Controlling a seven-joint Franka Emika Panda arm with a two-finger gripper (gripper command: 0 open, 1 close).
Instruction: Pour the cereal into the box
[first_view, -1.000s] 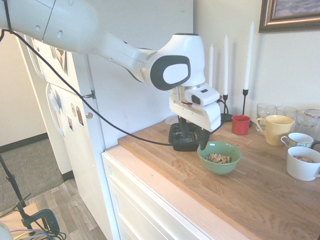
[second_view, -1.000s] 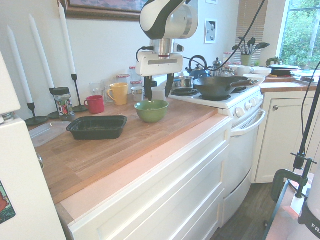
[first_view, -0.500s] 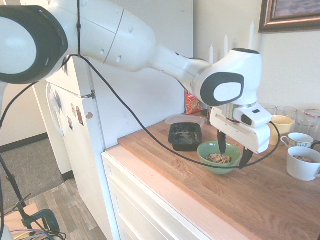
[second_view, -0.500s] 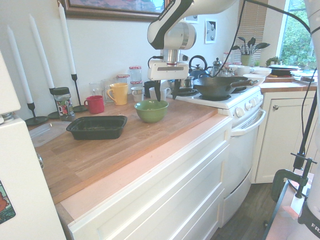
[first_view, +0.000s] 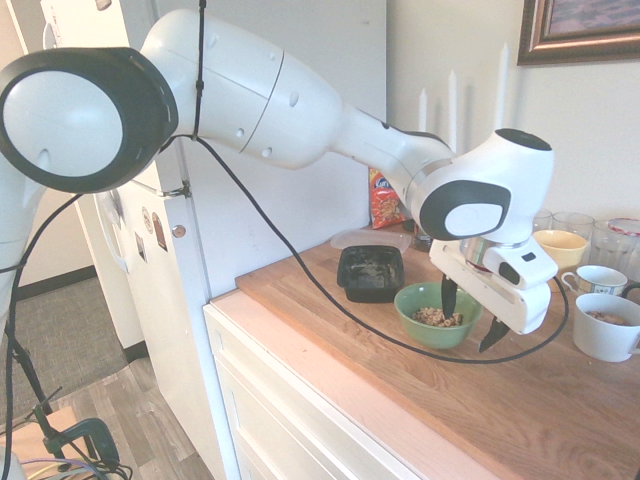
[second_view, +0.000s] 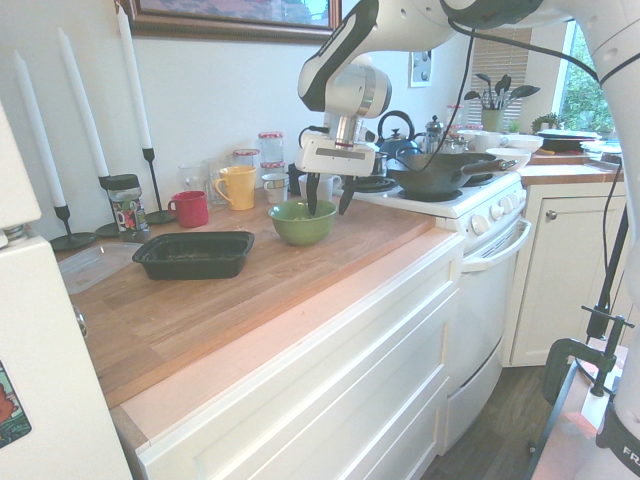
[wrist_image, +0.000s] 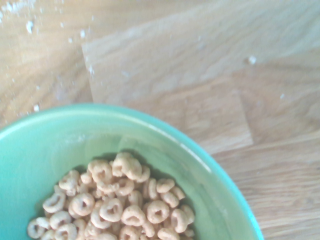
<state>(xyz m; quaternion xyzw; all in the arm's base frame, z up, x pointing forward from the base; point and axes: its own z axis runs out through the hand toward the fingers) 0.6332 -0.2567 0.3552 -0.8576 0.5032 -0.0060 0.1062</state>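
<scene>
I expect the cereal (wrist_image: 115, 205) to slide out completely when I pour, because it lies in loose rings below the bowl's smooth, flaring side (wrist_image: 167, 155).
The cereal (wrist_image: 115, 205), a small heap of pale beige rings, lies in a green round bowl (first_view: 418, 303) on the wooden counter. It also shows inside the bowl (first_view: 434, 318) in the first exterior view. The box (first_view: 371, 270), black, low-walled and oblong, stands beside the bowl, toward the fridge; the second exterior view shows the box (second_view: 193, 254) to the left of the bowl (second_view: 302, 222). My gripper (first_view: 470, 315) is open and tilted at the bowl's rim on the side away from the box. One finger hangs over the cereal, the other outside the rim. The gripper (second_view: 329, 195) holds nothing.
A clear lid (first_view: 365, 238) lies behind the box. White mugs (first_view: 605, 330), a yellow mug (second_view: 236, 187), a red cup (second_view: 190, 208), glasses and tall candles (second_view: 135, 70) line the wall. A stove with a dark wok (second_view: 440, 170) adjoins the counter.
The arm has swung from the box side across the bowl to its far rim and tilted. The jaws stayed open; bowl and box have not moved.
</scene>
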